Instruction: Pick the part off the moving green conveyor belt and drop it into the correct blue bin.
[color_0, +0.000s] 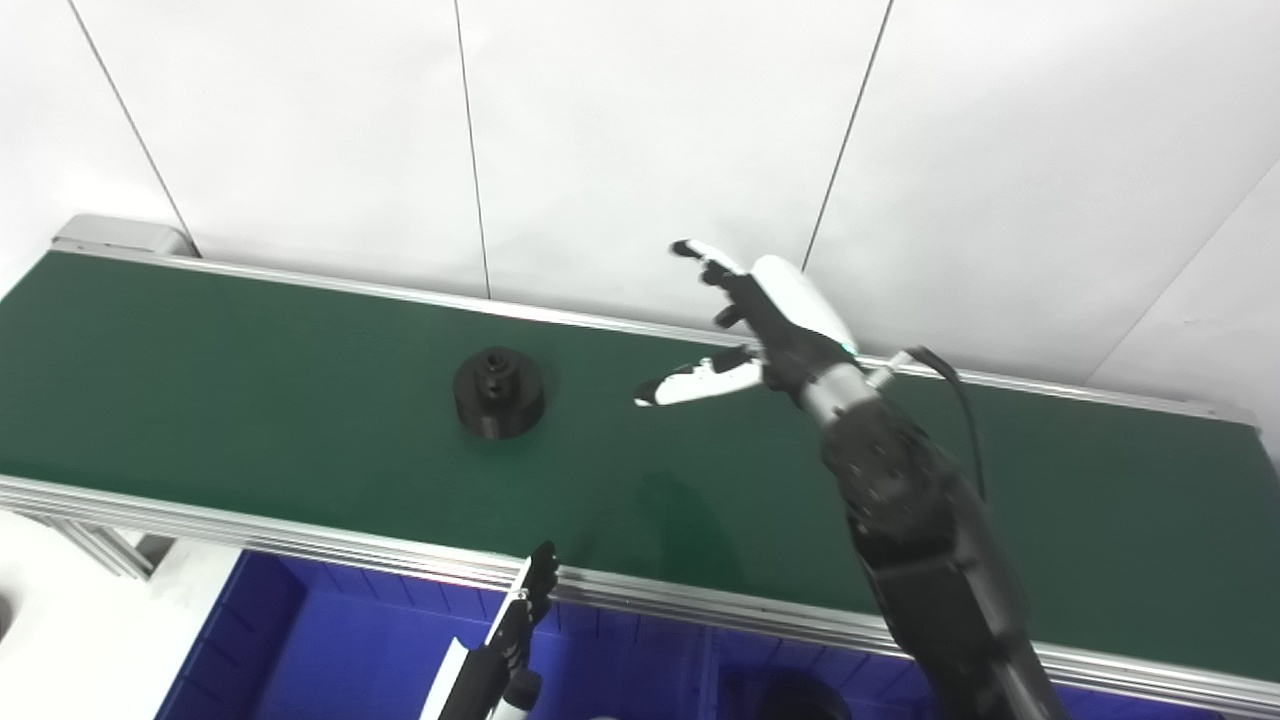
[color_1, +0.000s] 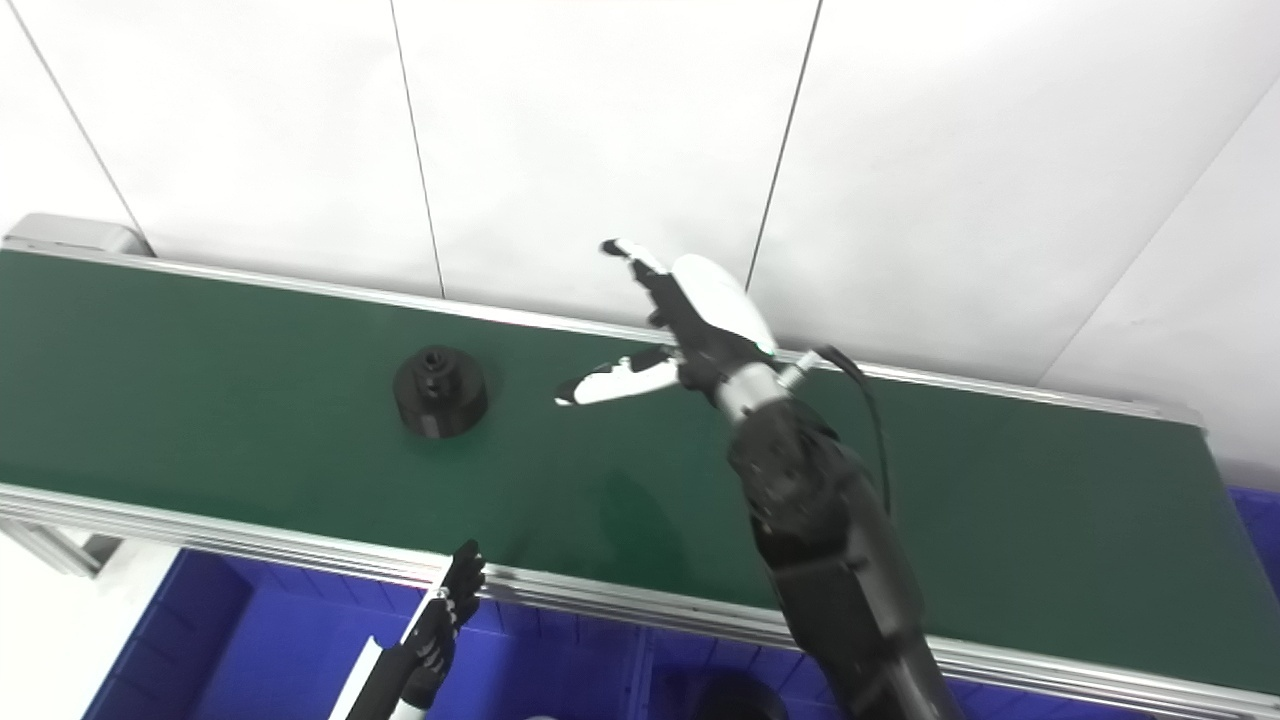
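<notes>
A dark round shape (color_0: 801, 695) shows beside the divider, so the blue bin should have more parts like the round black part (color_0: 499, 392) in it when I carry that part over.
A black round part (color_0: 498, 392) with a raised hub lies on the green conveyor belt (color_0: 250, 400), left of centre. My right hand (color_0: 755, 325) hovers above the belt to the right of the part, open and empty, fingers and thumb spread toward it. My left hand (color_0: 505, 640) is low at the bottom edge over the blue bin (color_0: 330, 640), fingers pointing up; only part of it shows. In the right eye view the part (color_1: 440, 390) and right hand (color_1: 690, 320) show the same gap between them.
The belt has aluminium rails along its near edge (color_0: 300, 545) and far edge. A white panelled wall stands behind. Blue bins lie below the near rail, with a divider (color_0: 705, 670) and a dark object (color_0: 790, 700) in the right one.
</notes>
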